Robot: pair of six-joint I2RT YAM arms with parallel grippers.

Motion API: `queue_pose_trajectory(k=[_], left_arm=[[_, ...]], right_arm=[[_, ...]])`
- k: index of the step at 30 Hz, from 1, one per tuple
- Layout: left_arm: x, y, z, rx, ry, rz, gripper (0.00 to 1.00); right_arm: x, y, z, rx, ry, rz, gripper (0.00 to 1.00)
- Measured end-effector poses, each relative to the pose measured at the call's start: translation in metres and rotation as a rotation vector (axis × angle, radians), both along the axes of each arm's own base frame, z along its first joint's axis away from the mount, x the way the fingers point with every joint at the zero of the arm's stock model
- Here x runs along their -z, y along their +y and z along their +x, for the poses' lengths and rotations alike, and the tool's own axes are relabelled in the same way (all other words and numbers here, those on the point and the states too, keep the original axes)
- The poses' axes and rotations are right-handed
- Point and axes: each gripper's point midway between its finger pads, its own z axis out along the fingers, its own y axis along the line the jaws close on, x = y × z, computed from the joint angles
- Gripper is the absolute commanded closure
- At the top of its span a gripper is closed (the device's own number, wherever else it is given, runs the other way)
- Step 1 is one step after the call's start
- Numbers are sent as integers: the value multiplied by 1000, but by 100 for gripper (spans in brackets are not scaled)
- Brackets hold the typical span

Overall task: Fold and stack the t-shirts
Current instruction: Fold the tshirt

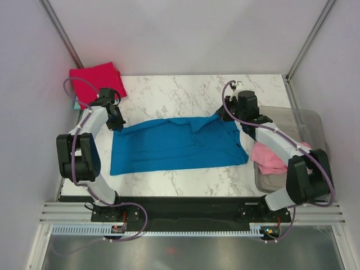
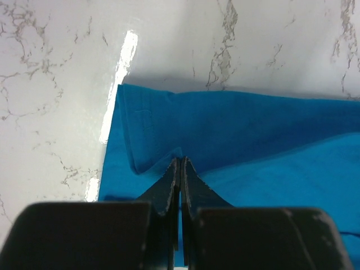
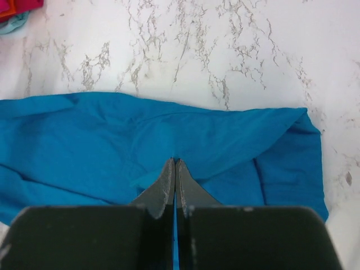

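Note:
I should go on pulling the pinched cloth toward the t-shirt's near edge [image 1: 233,164] with my right gripper until it is flat there, because the layer [image 1: 228,147] below it is spread out.
The bright blue t-shirt [image 1: 174,145] lies across the middle of the marble table, its far edge held up by both grippers. My left gripper [image 1: 117,125] is shut on its far left corner; in the left wrist view the cloth [image 2: 236,129] puckers up into the closed tips [image 2: 180,163]. My right gripper [image 1: 223,115] is shut on its far right edge, where the cloth [image 3: 112,135] is pinched at the tips [image 3: 175,163]. The crimson red t-shirt [image 1: 97,79] lies folded at the back left, with a sliver of pale teal cloth [image 1: 75,104] under it. The pink t-shirt [image 1: 270,157] hangs over the tub's wall.
A clear plastic tub [image 1: 306,121] stands at the right edge of the table, beside the right arm. White walls and metal posts close in the back and sides. The arm bases sit on a black rail at the near edge.

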Motion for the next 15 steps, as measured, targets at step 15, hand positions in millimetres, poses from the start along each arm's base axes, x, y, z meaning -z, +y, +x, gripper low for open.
queue_pose_trajectory(k=[15], left_arm=[[8, 6, -30, 5, 35, 43, 98]], right_arm=[[2, -30, -82, 44, 22, 7, 100]])
